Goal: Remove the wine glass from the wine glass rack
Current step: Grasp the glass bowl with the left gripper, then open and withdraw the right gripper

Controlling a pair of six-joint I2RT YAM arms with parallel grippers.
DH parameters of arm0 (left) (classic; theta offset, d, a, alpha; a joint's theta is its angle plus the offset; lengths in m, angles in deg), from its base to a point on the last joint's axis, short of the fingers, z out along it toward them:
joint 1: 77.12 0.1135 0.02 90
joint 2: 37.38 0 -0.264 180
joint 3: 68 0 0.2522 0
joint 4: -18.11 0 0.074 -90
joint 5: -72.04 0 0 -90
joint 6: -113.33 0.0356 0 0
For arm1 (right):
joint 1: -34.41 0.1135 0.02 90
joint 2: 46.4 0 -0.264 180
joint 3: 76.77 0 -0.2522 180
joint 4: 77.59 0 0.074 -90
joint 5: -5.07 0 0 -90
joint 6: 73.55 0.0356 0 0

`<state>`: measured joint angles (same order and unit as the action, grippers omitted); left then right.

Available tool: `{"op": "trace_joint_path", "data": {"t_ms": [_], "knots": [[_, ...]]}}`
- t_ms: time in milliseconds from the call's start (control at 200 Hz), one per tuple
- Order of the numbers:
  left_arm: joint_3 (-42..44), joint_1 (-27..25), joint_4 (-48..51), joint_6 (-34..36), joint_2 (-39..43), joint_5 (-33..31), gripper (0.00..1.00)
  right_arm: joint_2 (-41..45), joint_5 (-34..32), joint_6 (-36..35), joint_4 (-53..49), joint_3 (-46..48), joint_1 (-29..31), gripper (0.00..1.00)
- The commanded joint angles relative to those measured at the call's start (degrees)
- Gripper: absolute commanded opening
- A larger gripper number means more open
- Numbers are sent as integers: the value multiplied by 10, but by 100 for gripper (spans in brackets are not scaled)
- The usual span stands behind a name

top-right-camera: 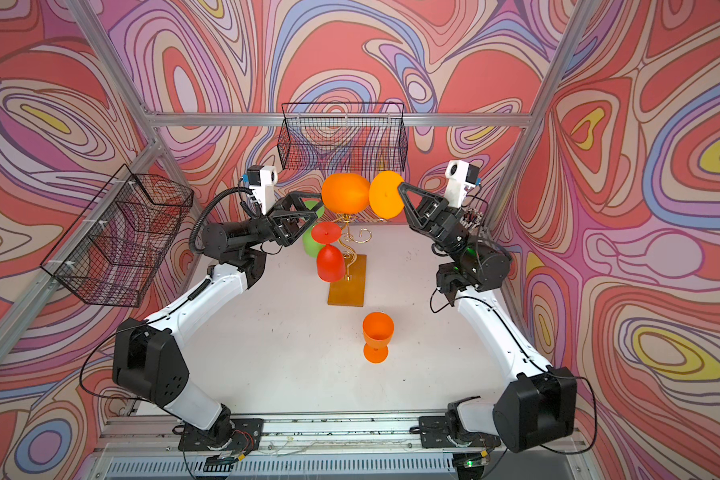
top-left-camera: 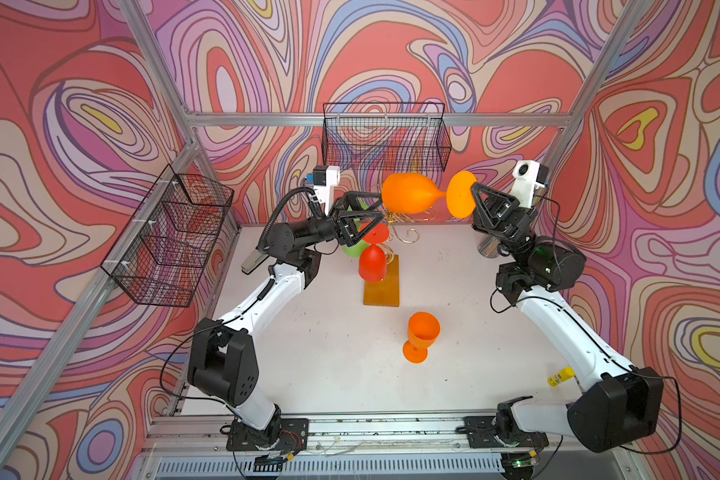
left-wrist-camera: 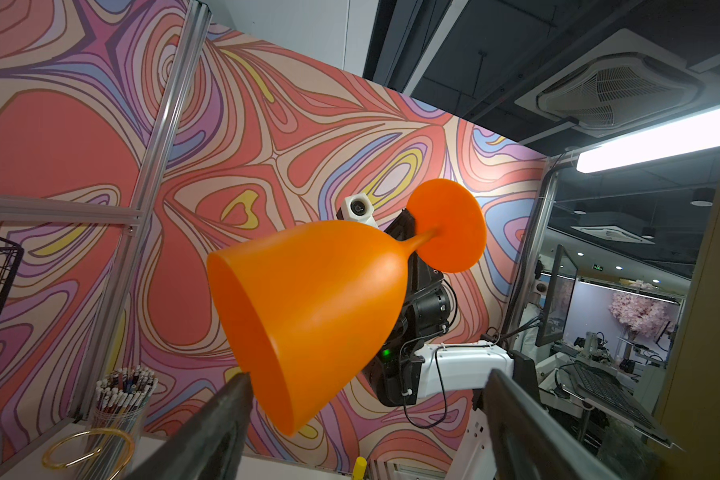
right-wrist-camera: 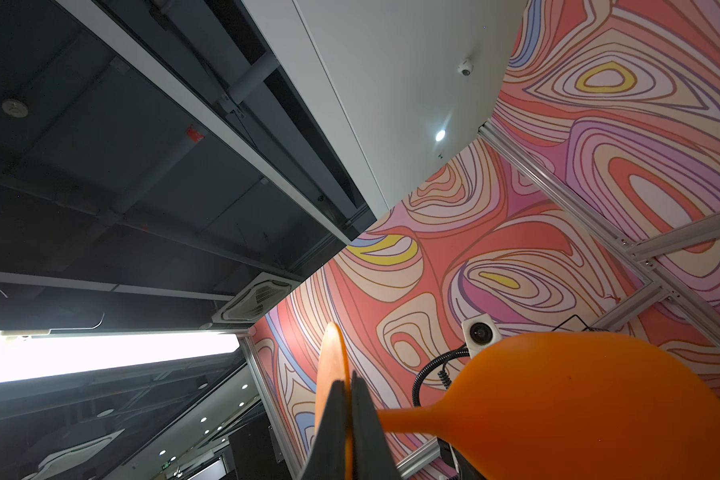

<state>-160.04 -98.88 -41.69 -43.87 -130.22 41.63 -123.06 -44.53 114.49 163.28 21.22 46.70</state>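
My left gripper should take the bowl's rim [top-left-camera: 385, 194] and set the orange glass upright, because my right gripper is holding the glass by the foot it must stand on.
An orange wine glass [top-left-camera: 410, 193] [top-right-camera: 345, 193] lies sideways in the air above the back of the table. My right gripper [top-left-camera: 474, 189] [right-wrist-camera: 347, 384] is shut on the rim of its round foot [right-wrist-camera: 331, 365]. My left gripper [top-left-camera: 379, 204] [left-wrist-camera: 366, 376] is open at the bowl's mouth, and the bowl [left-wrist-camera: 316, 299] has its rim close to one finger [left-wrist-camera: 225, 415]. Below stands the wine glass rack [top-left-camera: 382, 286] [top-right-camera: 347, 286], gold wire on an amber wooden base. A red glass [top-left-camera: 373, 262] and a green glass [top-left-camera: 352, 247] hang from it upside down.
Another orange glass [top-left-camera: 422, 332] stands upright on the table in front of the rack. Black wire baskets hang on the back wall [top-left-camera: 385, 137] and the left wall [top-left-camera: 171, 237]. A small yellow tube [top-left-camera: 560, 376] stands by the right arm. A cup of pens [left-wrist-camera: 121, 395] stands at the back right.
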Motion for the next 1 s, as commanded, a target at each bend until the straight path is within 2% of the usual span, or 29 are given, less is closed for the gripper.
{"op": "trace_joint_path", "data": {"t_ms": [0,140,285,391,521,681,776,866,997], "knots": [[-31,-14,-46,-16,-9,15,82,-14,-17,27,49,5,0,0],[-35,-24,-46,-19,-10,18,68,-33,-22,47,75,5,0,0],[-31,-27,-46,-19,-5,23,61,-45,-23,54,86,5,-1,0],[-26,-28,-46,-18,1,24,49,-50,-22,56,87,3,-1,0],[-20,-27,-46,-22,7,23,28,-54,-19,56,86,1,0,0],[-13,-28,-47,-28,16,29,11,-58,-8,52,76,1,-1,0],[-6,-28,-47,-31,26,31,0,-60,2,46,68,-2,-4,20],[7,-28,-47,-32,42,34,0,-54,22,28,35,-6,-14,41],[26,-28,-46,-30,76,49,0,-21,60,-55,-90,-11,-46,56]]}}
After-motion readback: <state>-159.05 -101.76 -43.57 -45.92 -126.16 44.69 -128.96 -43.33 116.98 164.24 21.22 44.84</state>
